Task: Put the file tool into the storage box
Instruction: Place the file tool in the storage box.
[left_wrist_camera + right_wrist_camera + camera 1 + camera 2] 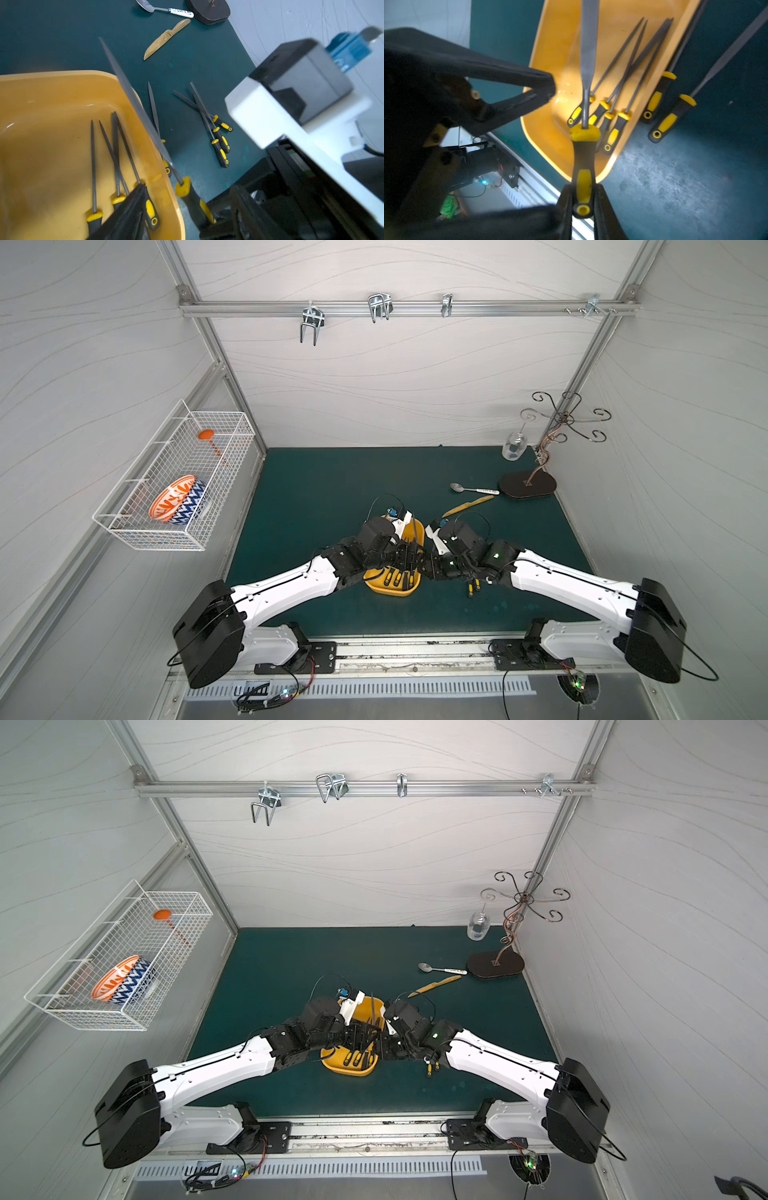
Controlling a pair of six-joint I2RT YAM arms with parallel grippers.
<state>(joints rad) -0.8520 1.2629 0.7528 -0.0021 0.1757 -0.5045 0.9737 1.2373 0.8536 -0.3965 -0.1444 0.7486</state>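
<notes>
The robot's right gripper is holding the file tool's handle end [583,207] next to the storage box's rim, so next the left gripper takes the handle [584,156] and lays it down inside the storage box.
The file tool [588,52] is a flat grey blade on a black-and-yellow handle. My right gripper [583,187] is shut on the end of that handle. The blade [133,93] slants up over the right rim of the yellow storage box [52,124], which shows in both top views [390,591] [349,1071]. Several smaller files [616,124] lie inside the box. My left gripper [187,207] is open, its fingers spread to either side of the held handle without gripping it. In a top view the two grippers [409,560] [430,568] meet over the box's right side.
More files [218,135] lie on the green mat right of the box. Farther back are a wooden knife [467,506], a spoon [473,489], a hook stand's dark base [528,485] and a glass jar [514,445]. A white wire basket [224,423] holding a bowl hangs on the left wall.
</notes>
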